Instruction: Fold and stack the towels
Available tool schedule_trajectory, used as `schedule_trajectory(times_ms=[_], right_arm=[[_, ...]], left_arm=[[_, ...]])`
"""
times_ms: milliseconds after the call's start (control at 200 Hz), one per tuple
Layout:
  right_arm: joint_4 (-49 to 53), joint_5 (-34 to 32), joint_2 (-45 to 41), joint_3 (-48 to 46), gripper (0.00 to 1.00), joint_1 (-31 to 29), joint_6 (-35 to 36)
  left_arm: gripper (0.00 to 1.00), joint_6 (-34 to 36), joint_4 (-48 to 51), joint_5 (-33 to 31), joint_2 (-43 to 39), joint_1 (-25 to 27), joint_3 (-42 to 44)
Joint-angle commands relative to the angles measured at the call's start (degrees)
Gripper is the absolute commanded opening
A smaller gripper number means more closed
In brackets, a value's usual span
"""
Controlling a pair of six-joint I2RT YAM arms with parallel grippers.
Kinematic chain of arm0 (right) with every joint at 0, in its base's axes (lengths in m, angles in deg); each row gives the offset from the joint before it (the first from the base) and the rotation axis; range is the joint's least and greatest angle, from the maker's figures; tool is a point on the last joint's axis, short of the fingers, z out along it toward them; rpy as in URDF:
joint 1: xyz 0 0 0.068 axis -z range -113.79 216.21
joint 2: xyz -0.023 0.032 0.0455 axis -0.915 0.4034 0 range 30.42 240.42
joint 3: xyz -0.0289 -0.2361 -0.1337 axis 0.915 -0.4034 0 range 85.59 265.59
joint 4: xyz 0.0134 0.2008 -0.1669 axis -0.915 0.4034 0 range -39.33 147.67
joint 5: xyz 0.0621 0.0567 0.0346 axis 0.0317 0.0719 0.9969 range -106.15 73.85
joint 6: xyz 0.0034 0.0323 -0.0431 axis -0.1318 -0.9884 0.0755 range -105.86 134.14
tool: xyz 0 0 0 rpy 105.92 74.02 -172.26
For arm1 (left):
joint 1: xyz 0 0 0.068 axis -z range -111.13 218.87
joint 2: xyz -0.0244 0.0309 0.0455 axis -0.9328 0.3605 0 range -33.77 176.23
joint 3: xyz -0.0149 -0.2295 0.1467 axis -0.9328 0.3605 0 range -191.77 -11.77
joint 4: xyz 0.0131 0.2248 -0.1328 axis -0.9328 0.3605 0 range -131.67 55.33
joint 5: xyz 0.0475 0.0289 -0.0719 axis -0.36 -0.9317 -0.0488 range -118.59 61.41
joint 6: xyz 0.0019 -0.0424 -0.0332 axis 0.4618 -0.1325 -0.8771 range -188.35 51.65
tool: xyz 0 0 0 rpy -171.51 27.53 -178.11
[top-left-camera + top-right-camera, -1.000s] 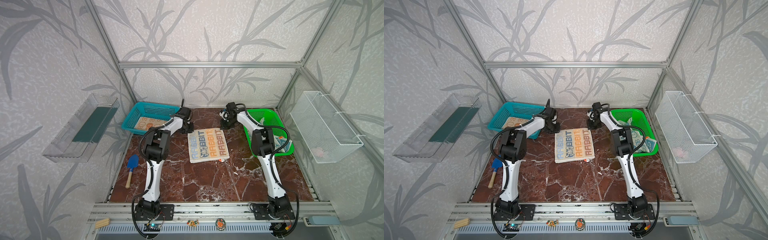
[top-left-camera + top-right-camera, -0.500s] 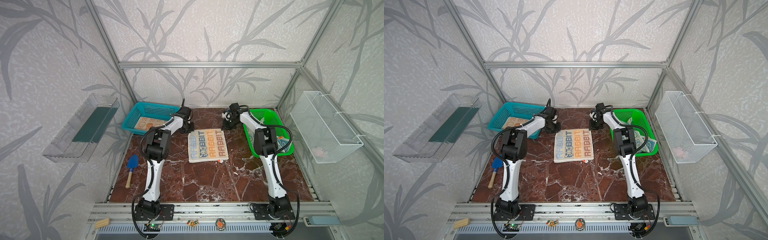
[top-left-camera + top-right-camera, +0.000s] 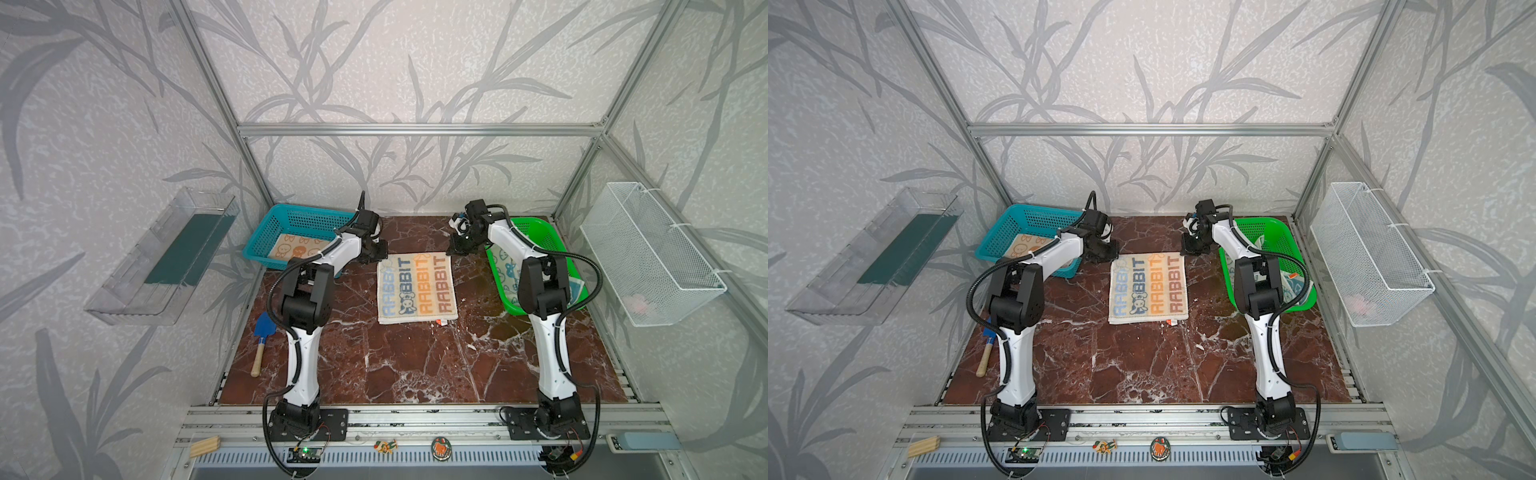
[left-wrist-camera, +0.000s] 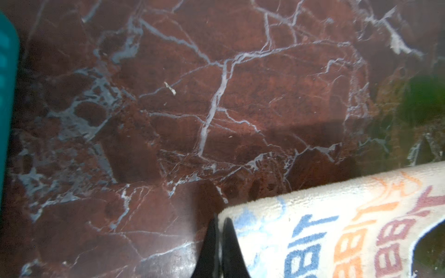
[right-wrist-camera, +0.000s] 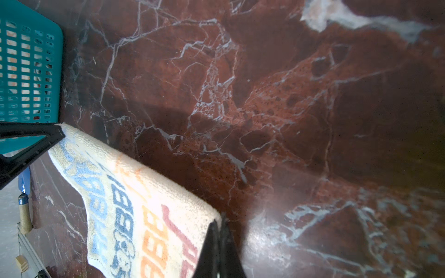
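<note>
Both grippers are holding the RABBIT towel's far edge [image 3: 416,254] straight. My left gripper should keep carrying that edge toward the RABBIT towel's near edge [image 3: 417,321] and let go there.
The striped RABBIT towel [image 3: 415,286] [image 3: 1148,289] lies flat in the middle of the marble table. My left gripper [image 3: 380,254] [image 4: 218,222] is shut on its far left corner, with cloth pinched between the black fingertips. My right gripper [image 3: 451,251] [image 5: 220,222] is shut on the far right corner. Between the two grips the far edge of the towel [image 5: 134,204] is lifted slightly. The cream towel with orange bunnies [image 3: 297,248] lies in the teal basket [image 3: 291,216]. A cream towel with blue bunnies [image 3: 508,270] sits in the green basket [image 3: 532,220], partly behind my right arm.
A blue toy shovel [image 3: 262,332] lies at the left table edge. A white wire basket [image 3: 648,257] hangs on the right wall and a clear tray [image 3: 166,257] on the left wall. The teal basket stands close beside my left gripper.
My left gripper has closed on the towel's far left corner. The right gripper stayed shut on the far right corner and shifted slightly to the right.
</note>
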Motion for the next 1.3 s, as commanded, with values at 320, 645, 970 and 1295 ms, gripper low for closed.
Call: schedule_trajectory(times_ms=[320,645,970,1295], right_arm=[[-5.2,0.5,-15.2,-15.6,0.0,1.0,-2.5],[-9.3,1.5,-24.6,-28.6,0.0,1.0,-4.2],[-11.7,0.4,-32.5,-40.5,0.0,-0.7,-5.1],[-15.4,-0.5,-36.5,-51.3,0.0,-2.5,-6.0]], left_arm=[[0.0,0.3,-4.0,-0.2,-11.1,-0.7,9.4],[0.0,-4.1,-10.5,1.4,-20.2,-0.4,22.1],[0.0,-8.2,-14.3,1.8,-28.3,0.4,32.6],[0.0,-10.9,-17.7,1.6,-34.7,2.4,43.2]])
